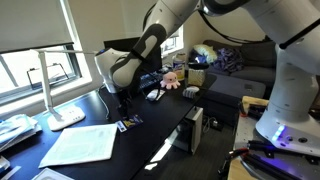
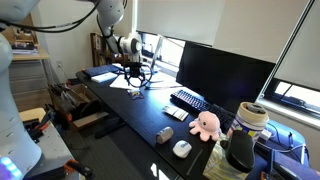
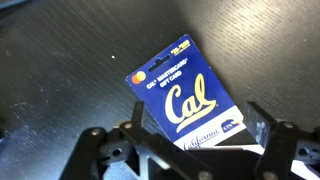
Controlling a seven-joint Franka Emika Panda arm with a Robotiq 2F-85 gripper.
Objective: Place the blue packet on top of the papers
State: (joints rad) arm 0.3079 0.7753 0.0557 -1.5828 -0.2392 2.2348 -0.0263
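I should press the blue packet [image 3: 183, 93] at its white end [image 3: 214, 130] with my gripper and slide it toward the desk's edge, because it lies flat on the desk with little to pinch.
The blue packet [image 3: 183, 92] is a blue and white "Cal" card pack lying flat on the black desk [image 3: 60, 70]. It also shows in both exterior views [image 1: 130, 123] [image 2: 135, 93]. My gripper [image 3: 185, 138] is open, with one finger on each side of the packet's near end, well above it [image 1: 124, 104] [image 2: 133, 76]. The fingers do not touch the packet. The white papers [image 1: 80, 145] lie on the desk a short way off from the packet, also seen in an exterior view [image 2: 133, 82].
A white desk lamp [image 1: 57, 121] stands beside the papers. A monitor [image 2: 225, 70], keyboard [image 2: 188, 99], pink octopus plush [image 2: 205, 123] and mouse [image 2: 182, 148] sit further along the desk. A computer tower [image 1: 193, 130] stands under its edge.
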